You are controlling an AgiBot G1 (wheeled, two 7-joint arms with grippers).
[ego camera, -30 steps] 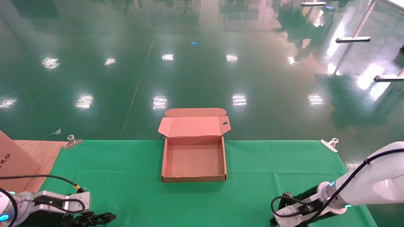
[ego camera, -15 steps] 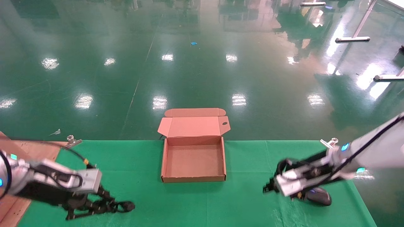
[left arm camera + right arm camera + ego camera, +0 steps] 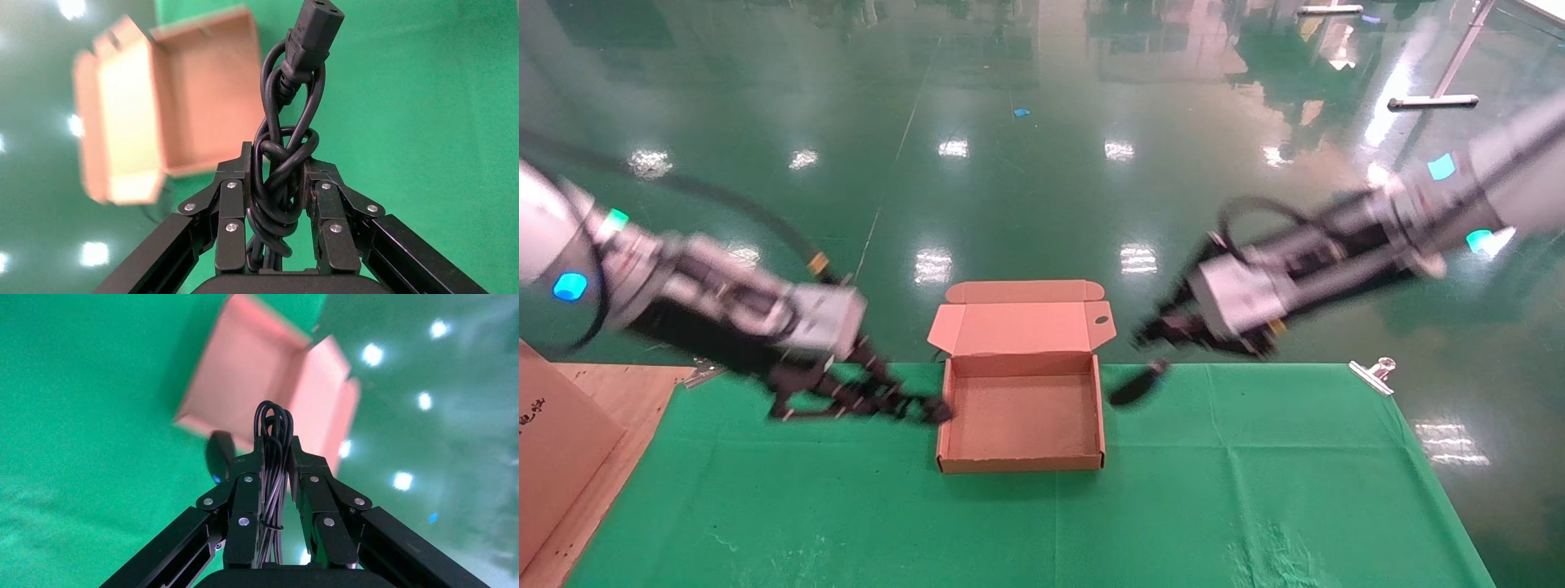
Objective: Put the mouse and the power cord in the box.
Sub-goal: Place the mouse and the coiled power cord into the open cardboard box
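The robot's two grippers are both moving in on the small box (image 3: 1025,416), so the right gripper should hold the mouse (image 3: 1134,386) back until the left gripper puts the power cord inside.
The brown box (image 3: 1021,464) lies open at the middle of the green table, with its lid (image 3: 1021,327) folded back. My left gripper (image 3: 874,382) hangs just left of the box, shut on the looped black power cord (image 3: 919,407). The cord's plug (image 3: 315,24) sticks out past the fingers toward the box (image 3: 202,92). My right gripper (image 3: 1152,333) is raised above the box's far right corner, shut on the mouse's bundled thin cable (image 3: 273,478). The black mouse (image 3: 1138,384) dangles below it, just right of the box, its blue spot showing in the right wrist view (image 3: 219,454).
A green cloth (image 3: 1042,523) covers the table, held by a metal clamp (image 3: 1373,371) at the far right corner. A brown board and carton (image 3: 568,441) sit off the table's left edge. Shiny green floor lies beyond.
Both arms rose from the table's front corners and swung in toward the box. The left one brought the power cord with it. The right one lifted the mouse by its cable.
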